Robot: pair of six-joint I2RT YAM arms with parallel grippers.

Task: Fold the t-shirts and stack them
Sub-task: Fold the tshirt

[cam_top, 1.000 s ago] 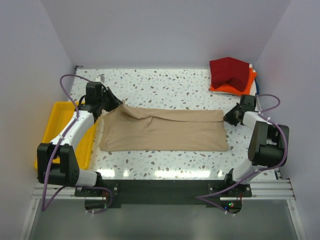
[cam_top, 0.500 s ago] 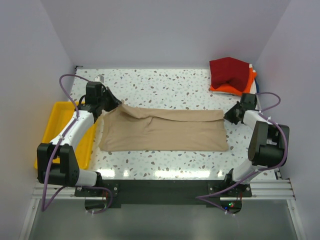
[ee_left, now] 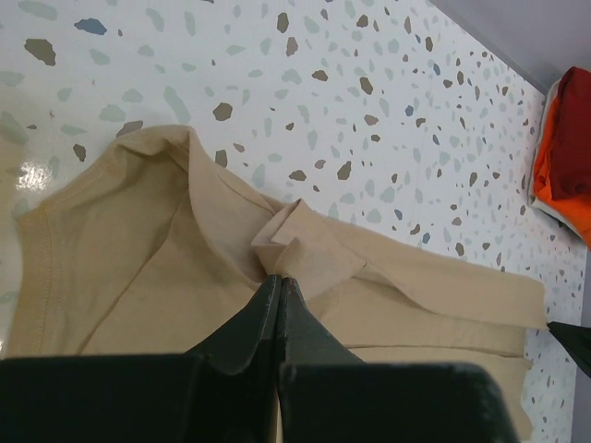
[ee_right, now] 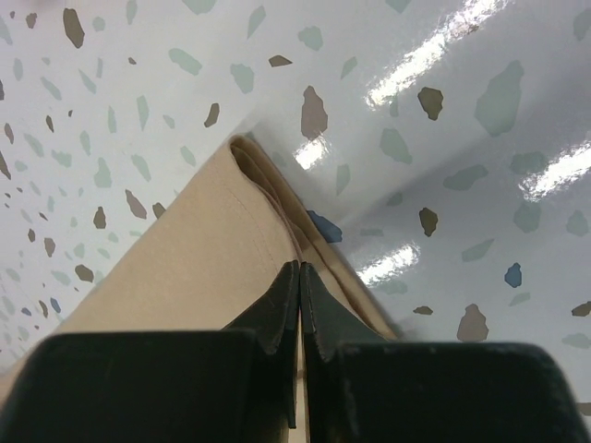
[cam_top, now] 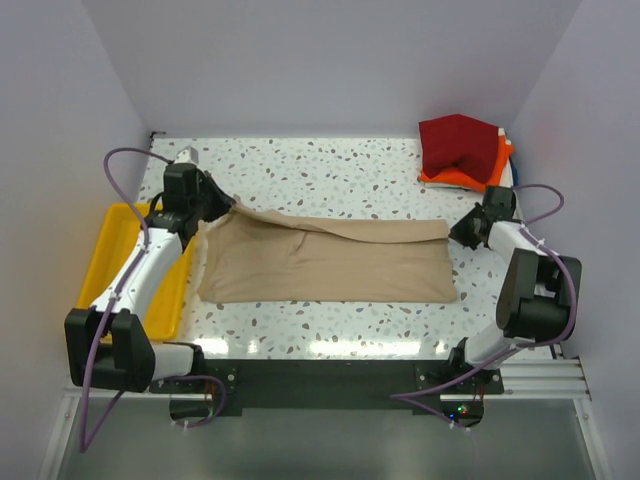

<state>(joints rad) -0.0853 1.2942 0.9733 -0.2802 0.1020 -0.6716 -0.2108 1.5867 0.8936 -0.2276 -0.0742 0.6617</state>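
My left gripper is holding the lifted fold (ee_left: 312,254) in its fingers, with flat tan cloth in front (cam_top: 232,268). It should next lower the fold back toward my base until the fold lies down, then let go.
A tan t-shirt (cam_top: 330,262) lies spread flat in the middle of the table, its long side running left to right. My left gripper (cam_top: 232,206) is shut on the shirt's back-left corner, which is lifted into a small peak; in the left wrist view a bunched fold of the tan t-shirt (ee_left: 305,249) sits at the tips of the left gripper (ee_left: 279,277). My right gripper (cam_top: 456,234) is shut at the back-right corner, and the right wrist view shows the right gripper (ee_right: 299,268) on the tan t-shirt's hem (ee_right: 212,249). A folded dark red t-shirt (cam_top: 460,146) rests on an orange t-shirt (cam_top: 468,179) at the back right.
A yellow tray (cam_top: 108,245) stands at the table's left edge, beside the left arm. The pale grey walls close in the back and both sides. Speckled white tabletop (cam_top: 330,175) shows behind the tan shirt.
My left gripper has moved back and to the left, drawing the tan shirt's corner up with it. The right gripper's jaws have closed; that arm has barely shifted.
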